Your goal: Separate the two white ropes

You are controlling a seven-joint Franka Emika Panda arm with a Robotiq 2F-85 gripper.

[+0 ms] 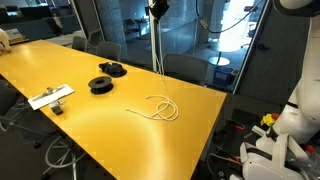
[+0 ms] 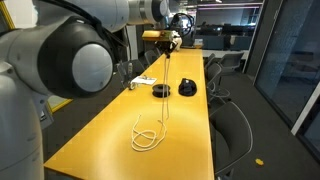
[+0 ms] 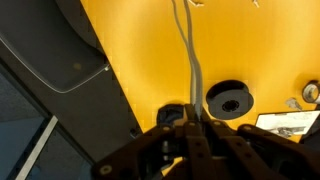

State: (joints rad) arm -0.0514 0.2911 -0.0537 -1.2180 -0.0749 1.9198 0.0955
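The hanging white rope dangles over the loops of the lying rope (image 1: 167, 108), so next my gripper swings it to the clear table edge (image 1: 204, 99) before lowering it.
My gripper (image 1: 157, 9) is high above the yellow table (image 1: 100, 130) and is shut on a white rope (image 1: 155, 45) that hangs straight down from it. It shows in both exterior views: gripper (image 2: 167, 39), hanging rope (image 2: 165, 85). The second white rope (image 1: 161, 108) lies in loose loops on the table; it also shows in the other exterior view (image 2: 147, 136). Whether the hanging rope's lower end still touches the lying one I cannot tell. In the wrist view the held rope (image 3: 186, 50) runs from the jaws (image 3: 193, 128) towards the table.
A black round spool (image 1: 101, 84) (image 1: 112, 69) and a flat white rectangular object (image 1: 50, 96) lie further along the table. The spool also shows in the wrist view (image 3: 229, 100). Office chairs (image 1: 185, 68) line the table's edges. A glass wall stands behind.
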